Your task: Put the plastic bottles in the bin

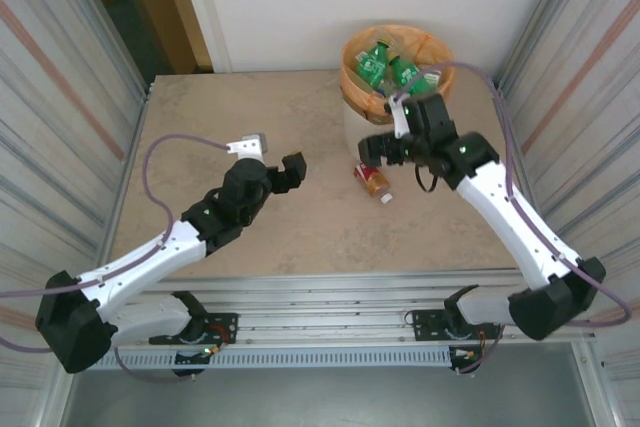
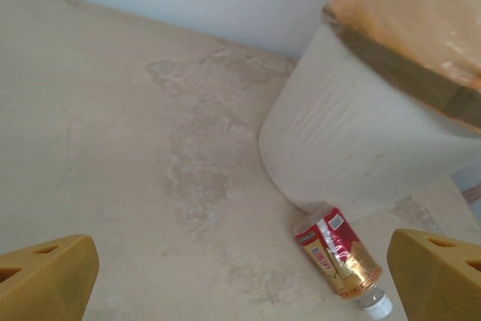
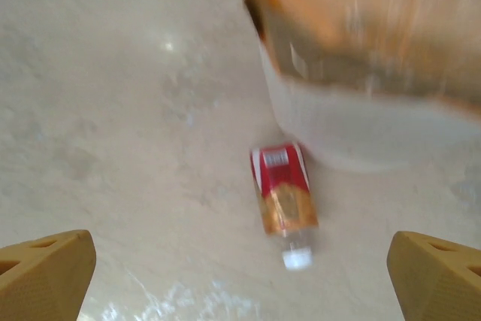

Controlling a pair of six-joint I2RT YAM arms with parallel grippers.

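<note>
The bottle's white cap (image 1: 386,198) is pointing toward the gap between my right gripper's open fingers. I keep going down until the fingers are on both sides of the label (image 1: 371,179), and then close them.
One plastic bottle (image 1: 373,181) with a red and gold label and a white cap lies on the table just in front of the bin (image 1: 357,82). The bin is cream-white with an orange bag over its rim, and green bottles (image 1: 377,60) lie inside it. My right gripper (image 1: 380,147) hangs open by the bin's front, above the lying bottle (image 3: 284,197), with nothing between its fingers. My left gripper (image 1: 272,160) is open over the table's middle, left of the bottle (image 2: 338,253), and holds nothing. The bin's wall (image 2: 353,148) stands just behind the bottle.
The beige table (image 1: 250,97) is walled by corrugated metal panels on the left (image 1: 60,97) and right (image 1: 590,67). A metal rail (image 1: 330,292) runs along the near edge by the arm bases.
</note>
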